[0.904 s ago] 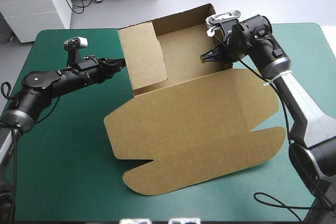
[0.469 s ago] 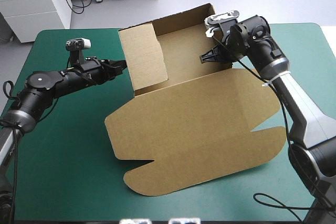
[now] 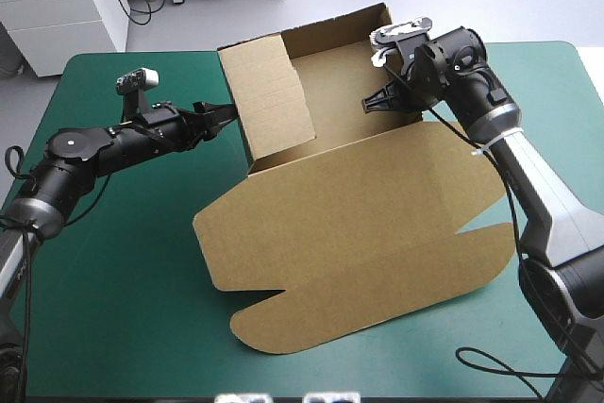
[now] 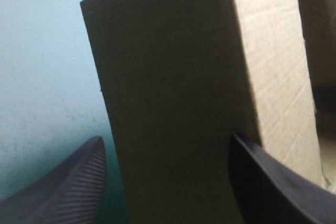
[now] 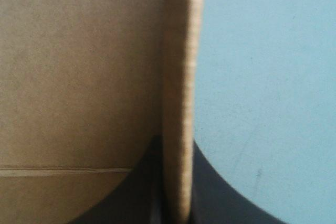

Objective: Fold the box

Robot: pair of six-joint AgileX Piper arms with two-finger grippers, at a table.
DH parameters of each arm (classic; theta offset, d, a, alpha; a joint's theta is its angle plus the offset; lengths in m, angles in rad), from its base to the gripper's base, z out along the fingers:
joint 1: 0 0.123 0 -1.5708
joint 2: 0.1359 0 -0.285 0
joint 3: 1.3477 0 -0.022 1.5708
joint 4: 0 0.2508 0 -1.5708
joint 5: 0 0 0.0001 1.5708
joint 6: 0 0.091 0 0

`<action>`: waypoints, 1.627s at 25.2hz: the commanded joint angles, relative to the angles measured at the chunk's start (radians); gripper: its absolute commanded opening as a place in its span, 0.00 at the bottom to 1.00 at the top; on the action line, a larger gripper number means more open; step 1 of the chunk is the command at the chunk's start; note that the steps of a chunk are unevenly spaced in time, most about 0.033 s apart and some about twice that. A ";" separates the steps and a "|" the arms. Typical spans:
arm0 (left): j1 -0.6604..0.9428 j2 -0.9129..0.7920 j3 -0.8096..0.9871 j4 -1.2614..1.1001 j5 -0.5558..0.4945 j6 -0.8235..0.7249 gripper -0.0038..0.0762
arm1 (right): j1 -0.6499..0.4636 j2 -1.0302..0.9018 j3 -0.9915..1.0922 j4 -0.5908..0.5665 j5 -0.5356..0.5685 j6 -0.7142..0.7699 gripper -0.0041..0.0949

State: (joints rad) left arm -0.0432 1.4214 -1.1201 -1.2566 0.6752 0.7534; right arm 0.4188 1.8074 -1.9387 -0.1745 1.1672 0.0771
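A flap (image 3: pixel 276 96) tilts over the tray from the tray's creased top edge (image 3: pixel 235 98), so it will fold down flat against the tray's side once I pinch them.
The brown box (image 3: pixel 359 224) lies mid-table, its lid flat toward the front and its back and side walls raised. My left gripper (image 3: pixel 223 116) is open at the outer face of the left wall (image 3: pixel 274 92). In the left wrist view that wall (image 4: pixel 178 87) stands between the spread black fingers (image 4: pixel 73 182) of the left gripper (image 4: pixel 168 140). My right gripper (image 3: pixel 376 101) is shut on the box at the right wall, from inside the tray. In the right wrist view the board's edge (image 5: pixel 181 77) runs straight up from the pinch of the right gripper (image 5: pixel 176 148).
The lid's notched front flap (image 3: pixel 283 327) reaches close to the table's front edge. Teal-green cover (image 3: pixel 104 261) spreads wide to the left of the box under my left arm. A narrower strip (image 3: pixel 557 92) shows on the right.
My left gripper has opened at the left wall. That wall now stands steeper, and the whole box has shifted slightly to the right. The right gripper keeps its hold.
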 commanded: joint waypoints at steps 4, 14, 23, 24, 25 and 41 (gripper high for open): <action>-0.011 -0.044 -0.025 -0.166 0.090 -0.014 0.66 | 0.006 -0.053 -0.031 0.025 -0.063 -0.004 0.03; -0.011 -0.042 -0.025 -0.098 0.040 -0.012 0.64 | 0.006 -0.053 -0.031 0.025 -0.055 -0.006 0.03; -0.024 -0.042 -0.104 0.199 0.125 -0.231 0.60 | 0.006 -0.053 -0.031 0.024 -0.059 -0.008 0.03; -0.041 -0.042 -0.136 0.282 0.123 -0.310 0.60 | 0.006 -0.053 -0.031 0.024 -0.059 -0.008 0.03; -0.069 -0.042 -0.179 0.378 0.113 -0.396 0.60 | 0.006 -0.053 -0.031 0.026 -0.059 -0.008 0.03; -0.295 0.035 -0.242 0.964 0.031 -1.090 0.60 | 0.076 -0.053 -0.031 -0.056 -0.056 0.064 0.03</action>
State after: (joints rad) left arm -0.3312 1.4702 -1.3291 -0.2832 0.7594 -0.2849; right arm 0.4781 1.8074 -1.9387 -0.1963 1.1644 0.1123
